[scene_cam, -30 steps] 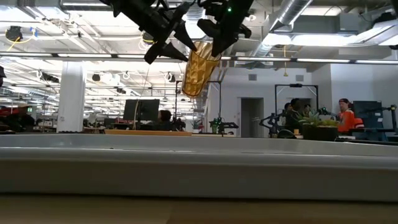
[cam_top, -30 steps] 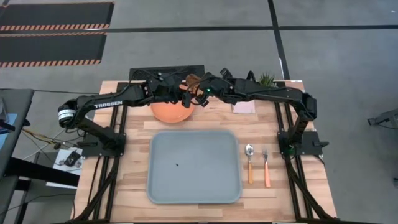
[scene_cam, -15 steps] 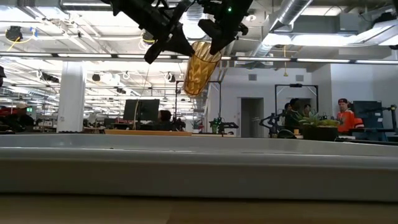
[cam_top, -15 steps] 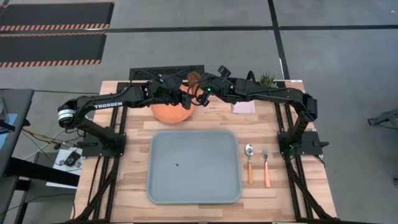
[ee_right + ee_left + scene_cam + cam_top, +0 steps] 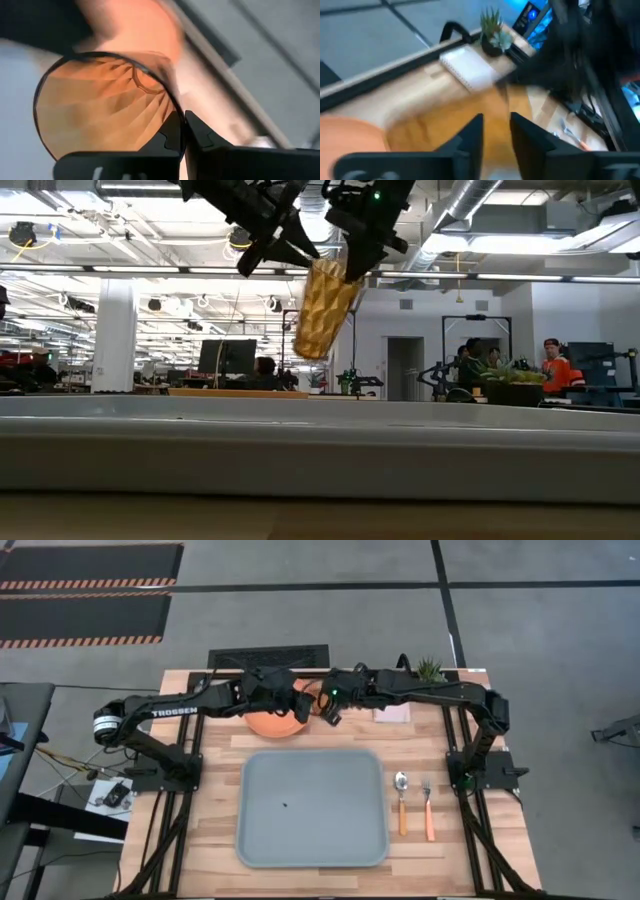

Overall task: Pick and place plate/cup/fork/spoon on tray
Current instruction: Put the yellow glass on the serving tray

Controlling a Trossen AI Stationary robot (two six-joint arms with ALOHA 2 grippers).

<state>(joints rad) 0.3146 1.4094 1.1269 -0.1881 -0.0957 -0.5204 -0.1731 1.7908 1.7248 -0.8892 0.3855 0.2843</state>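
Observation:
Next, I open my left gripper around the cup's rim point(image 5: 323, 263) and take the cup over, as my left fingers are next to the cup in my right gripper point(image 5: 325, 312).
The amber textured cup point(image 5: 322, 310) hangs in the air over the far middle of the table, held by my right gripper point(image 5: 352, 262). Its open mouth point(image 5: 105, 107) faces the right wrist camera. My left gripper point(image 5: 296, 248) is open and empty right beside the cup's rim, on its left; the left wrist view shows the cup as an amber blur point(image 5: 440, 135) past its fingers. The orange plate point(image 5: 272, 723) lies flat on the table under my left arm. The grey-blue tray point(image 5: 312, 808) lies in the near middle. The spoon point(image 5: 401, 800) and fork point(image 5: 428, 808) lie right of the tray. My right gripper pinches the cup's rim point(image 5: 176, 116), one finger point(image 5: 169, 134) inside the cup and one point(image 5: 200, 134) outside its wall. The fingers come from above, pointing down. The cup hangs below them, clear of the table and plate, tilted, with its base lower and to the left in the low view.
A pale pink pad point(image 5: 392, 712) and a small potted plant point(image 5: 428, 668) sit at the far right of the table. The low view shows the tray's raised rim point(image 5: 320, 450) close in front. People stand in the room behind the table.
My right gripper has carried the cup a little down and toward the table's near edge, with my left gripper still right beside it. The cup stays tilted and clear of the table.

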